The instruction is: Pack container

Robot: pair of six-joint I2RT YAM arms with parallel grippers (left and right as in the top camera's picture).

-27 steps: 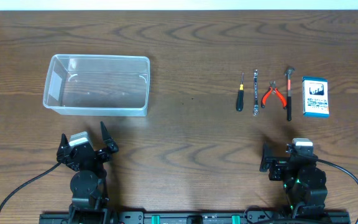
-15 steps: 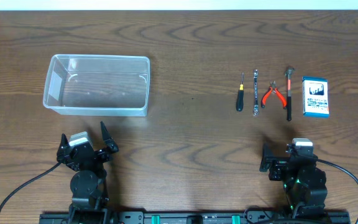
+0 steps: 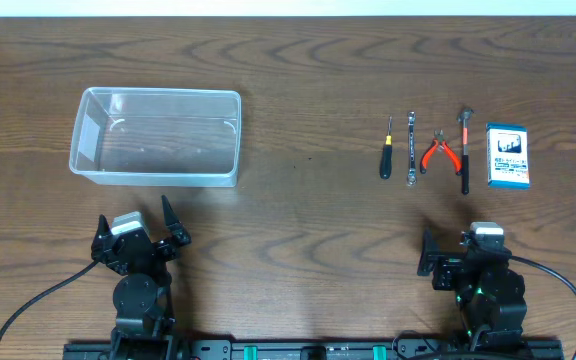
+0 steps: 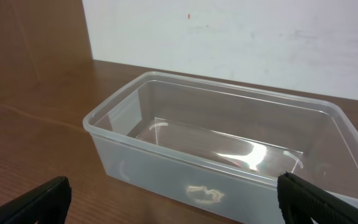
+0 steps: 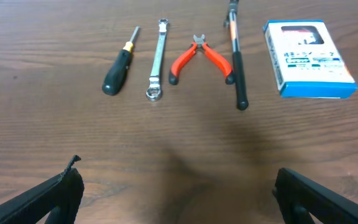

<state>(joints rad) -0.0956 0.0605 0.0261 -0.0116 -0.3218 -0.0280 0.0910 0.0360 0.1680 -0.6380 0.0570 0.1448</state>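
The robot's right gripper should go on toward the empty container's short rim [image 3: 238, 138] facing the tools before it closes its fingers over that rim, since there is open table [image 3: 293, 145] beside it.
The clear plastic container [image 3: 156, 136] stands empty at the left of the table; it fills the left wrist view [image 4: 229, 155]. A black-handled screwdriver [image 3: 386, 158], a wrench [image 3: 411, 150], red-handled pliers [image 3: 439, 152] and a small hammer [image 3: 464, 150] lie in a row at the right, also in the right wrist view: screwdriver [image 5: 118, 67], wrench [image 5: 157, 59], pliers [image 5: 201, 56], hammer [image 5: 236, 62]. My left gripper [image 3: 136, 235] is open and empty in front of the container. My right gripper [image 3: 458, 252] is open and empty in front of the tools.
A small blue-and-white printed box [image 3: 508, 155] lies right of the hammer, and shows in the right wrist view [image 5: 308, 57]. The wooden table [image 3: 308, 210] has a white wall beyond its far edge.
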